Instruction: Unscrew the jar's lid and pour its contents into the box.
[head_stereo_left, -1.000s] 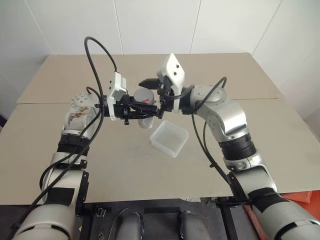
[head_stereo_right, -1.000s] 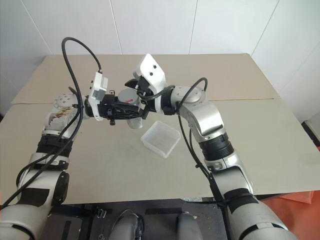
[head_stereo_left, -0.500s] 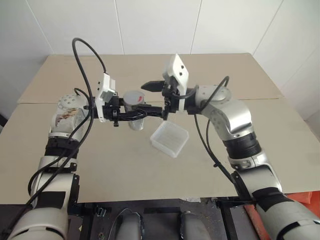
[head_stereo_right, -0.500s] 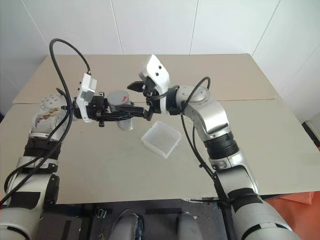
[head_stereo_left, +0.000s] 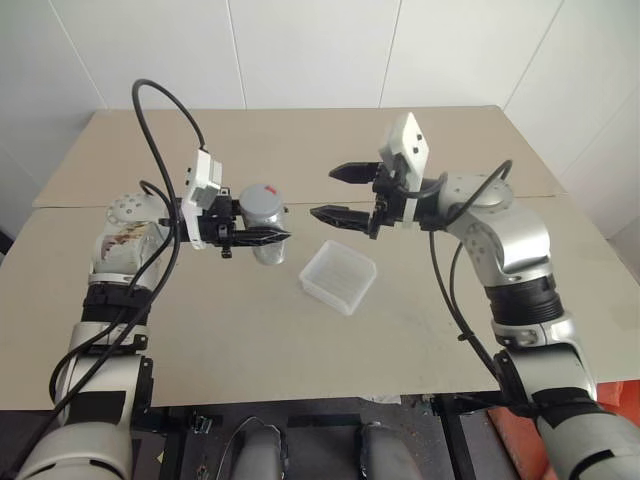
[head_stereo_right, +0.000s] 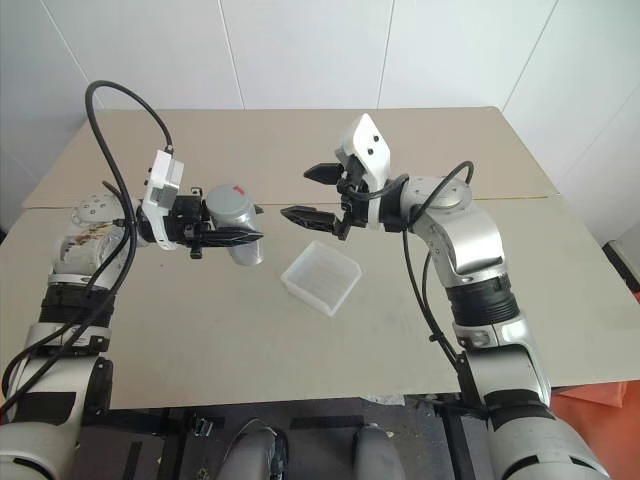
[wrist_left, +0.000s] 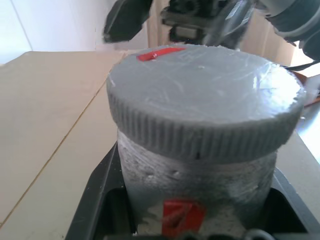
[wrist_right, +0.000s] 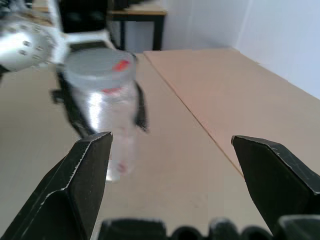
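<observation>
The jar shows only a small reddish spot low down inside, so I should expect a few loose pieces to fall out when I pour.
The jar, a small clear cylinder, is upright with my left gripper shut on its wall. Its grey lid sits on top with a red mark on it. A red patch, a mark like the lid's, is on the wall. My right gripper hangs open to the right of the lid, apart from it, fingers pointing toward the jar. The box, a shallow translucent square tray, lies on the table below and between the two grippers. In the right wrist view the jar stands beyond my open fingers.
The beige table has a seam running across it behind the grippers and a far edge against the white wall. Black cables loop above the left wrist and under the right forearm.
My right gripper has drawn back to the right, away from the lid it was around, staying open. The left gripper has shifted slightly left with the jar. The lid stays on.
</observation>
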